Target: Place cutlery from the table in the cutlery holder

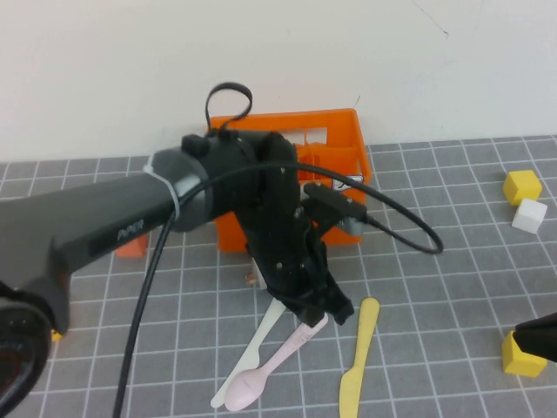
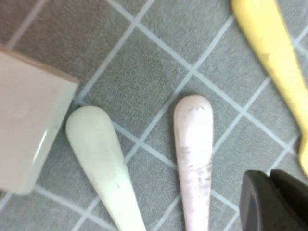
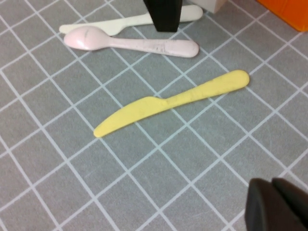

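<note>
The shut fingers of my left gripper are hanging next to the pink spoon's handle [image 2: 194, 163]. Next, I open them, put them on both sides of the handle [image 1: 310, 332] near its end and grip it before lifting.
The pale pink spoon [image 1: 271, 367], the white knife [image 1: 251, 353] and the yellow knife [image 1: 359, 361] lie on the grey grid table [image 1: 435, 296] in front of the orange slotted crate [image 1: 335, 135]. My left gripper [image 1: 326, 313] hangs low over the handle end of the pink spoon, fingers together and holding nothing. The left wrist view shows the spoon handle [image 2: 195, 154], the white knife handle [image 2: 101, 159], the yellow knife [image 2: 274, 57] and my left gripper [image 2: 269, 175]. My right gripper [image 1: 535, 335] is shut and empty at the right edge. Its wrist view shows my right gripper [image 3: 272, 185] and the yellow knife [image 3: 173, 101].
Two yellow cubes [image 1: 522, 185] [image 1: 522, 355] and a white cube [image 1: 528, 215] sit at the right. A small orange cube [image 1: 130, 246] sits at the left, behind my left arm. A white block [image 2: 24, 125] lies close to the white knife handle.
</note>
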